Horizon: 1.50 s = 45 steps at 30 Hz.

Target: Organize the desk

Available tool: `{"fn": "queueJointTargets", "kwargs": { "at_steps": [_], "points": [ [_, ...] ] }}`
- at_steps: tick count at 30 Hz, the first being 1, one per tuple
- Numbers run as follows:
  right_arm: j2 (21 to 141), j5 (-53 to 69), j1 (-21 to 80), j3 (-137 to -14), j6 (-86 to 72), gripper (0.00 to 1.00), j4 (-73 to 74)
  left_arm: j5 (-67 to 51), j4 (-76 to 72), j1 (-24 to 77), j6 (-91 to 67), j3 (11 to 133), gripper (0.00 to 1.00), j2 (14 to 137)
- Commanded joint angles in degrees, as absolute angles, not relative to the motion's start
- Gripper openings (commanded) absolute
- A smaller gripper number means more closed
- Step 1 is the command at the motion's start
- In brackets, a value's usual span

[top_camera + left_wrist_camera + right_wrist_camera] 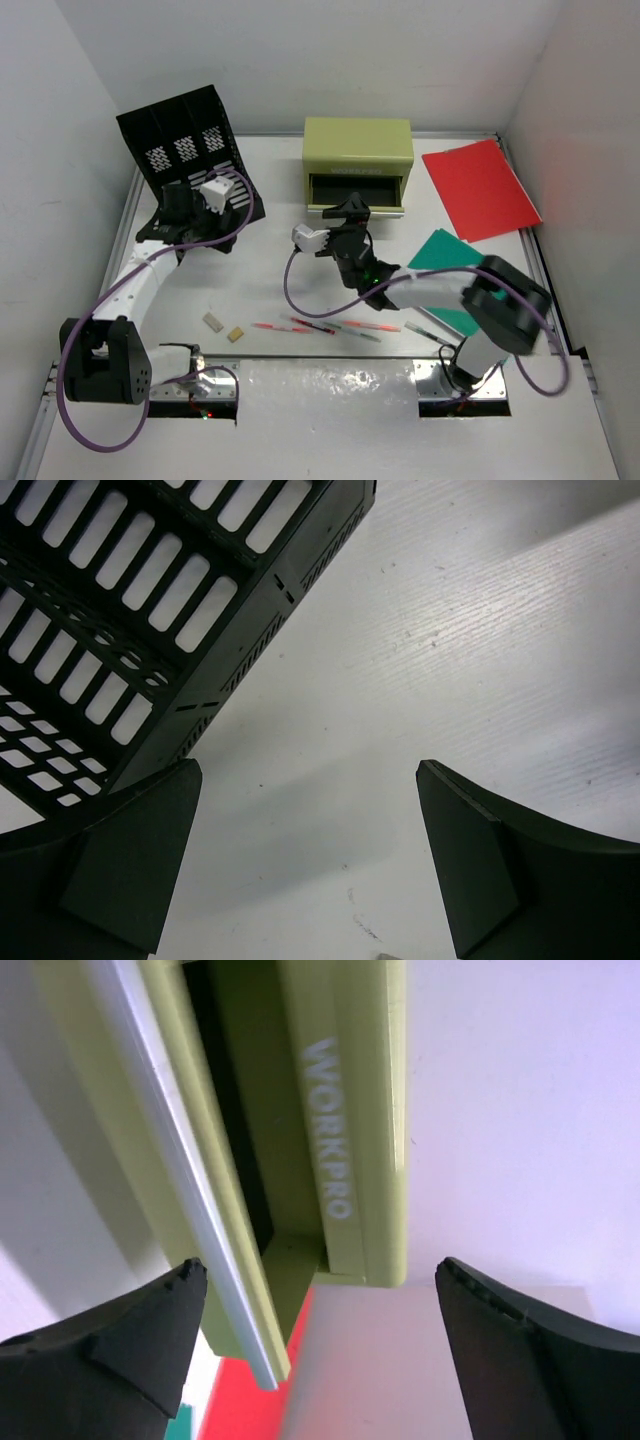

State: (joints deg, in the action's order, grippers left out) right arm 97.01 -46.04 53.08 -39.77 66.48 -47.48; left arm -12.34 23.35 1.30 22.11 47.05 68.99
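I can see the drawer open [355, 190] and the pen beside the teal folder lying clear of the others, so my right gripper should go on to that pen [428, 334] before it closes there.
The white desk [270, 270] carries an olive-green drawer chest [358, 145] at the back, with its drawer [357, 190] pulled out. My right gripper [355, 208] hovers at the drawer's front, open. In the right wrist view the right gripper [320, 1270] holds nothing. The drawer front with its silvery rail [190, 1180] ends between the fingers, close to the left one. My left gripper [178, 195] is beside the black file rack [185, 135]. In the left wrist view the left gripper [310, 770] is open over bare desk [420, 630], with the rack [120, 610] just ahead on the left.
A red folder [480, 188] lies at the back right. A teal folder [445, 255] sits partly under the right arm. Pens [300, 326] lie along the front, and two small blocks [213, 321] are to their left. White walls enclose the desk.
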Motion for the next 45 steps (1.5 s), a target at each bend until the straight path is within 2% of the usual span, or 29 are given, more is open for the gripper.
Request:
{"fn": "queueJointTargets", "kwargs": {
  "at_steps": [1, 2, 3, 4, 6, 10, 14, 18, 21, 26, 30, 34, 38, 45],
  "points": [
    [83.82, -38.35, 54.75, -41.74, 47.94, 0.96, -21.41, -14.32, 24.17, 1.14, 23.38, 49.92, 0.88, 66.62],
    [81.06, -34.41, 54.93, -44.27, 42.85, 0.99, -14.40, -14.50, 24.34, 1.14, 23.55, 50.01, 0.88, 66.27],
    [78.51, -25.58, 54.84, -45.69, 38.28, 0.99, -7.37, -14.85, 24.95, 1.14, 23.82, 49.92, 0.88, 66.10],
    [73.79, -21.83, 54.84, -46.66, 30.92, 0.99, 3.23, -14.94, 25.22, 1.14, 23.91, 50.01, 0.88, 65.66],
    [69.63, -13.67, 54.58, -48.69, 20.20, 0.99, 11.39, -14.77, 26.10, 1.14, 24.52, 49.92, 0.88, 64.96],
    [62.94, -11.51, 54.06, -50.10, 3.67, 0.99, 32.10, -13.54, 27.68, 1.14, 25.22, 49.31, 0.88, 63.81],
    [61.17, -8.09, 53.09, -48.08, -9.82, 0.97, 43.66, -14.06, 29.26, 1.14, 26.28, 47.64, 0.88, 62.58],
    [61.00, -6.85, 52.65, -43.25, -18.96, 0.89, 45.18, -14.33, 28.57, 1.14, 26.89, 44.92, 0.88, 60.47],
    [59.95, -9.57, 50.46, -40.26, -21.70, 0.80, 45.96, -13.27, 26.37, 1.14, 26.98, 42.10, 0.88, 59.07],
    [57.13, -4.50, 39.83, -32.27, -20.92, 0.65, 42.20, -12.83, 25.75, 1.14, 26.46, 40.61, 0.88, 58.54],
    [57.12, -4.75, 36.21, -28.57, -20.57, 0.62, 39.47, -12.39, 25.84, 1.14, 26.19, 40.61, 0.88, 58.27],
    [61.85, -3.69, 35.69, -29.27, -19.34, 0.63, 36.57, -12.83, 25.49, 1.14, 26.02, 40.43, 0.88, 58.18],
    [66.00, -2.99, 35.16, -28.92, -18.81, 0.60, 36.83, -12.48, 25.58, 1.14, 26.19, 40.69, 0.88, 57.83],
    [67.94, -6.07, 33.23, -31.28, -17.49, 0.46, 40.68, -13.71, 25.31, 1.14, 26.37, 40.96, 0.88, 57.13]
  ]
}}
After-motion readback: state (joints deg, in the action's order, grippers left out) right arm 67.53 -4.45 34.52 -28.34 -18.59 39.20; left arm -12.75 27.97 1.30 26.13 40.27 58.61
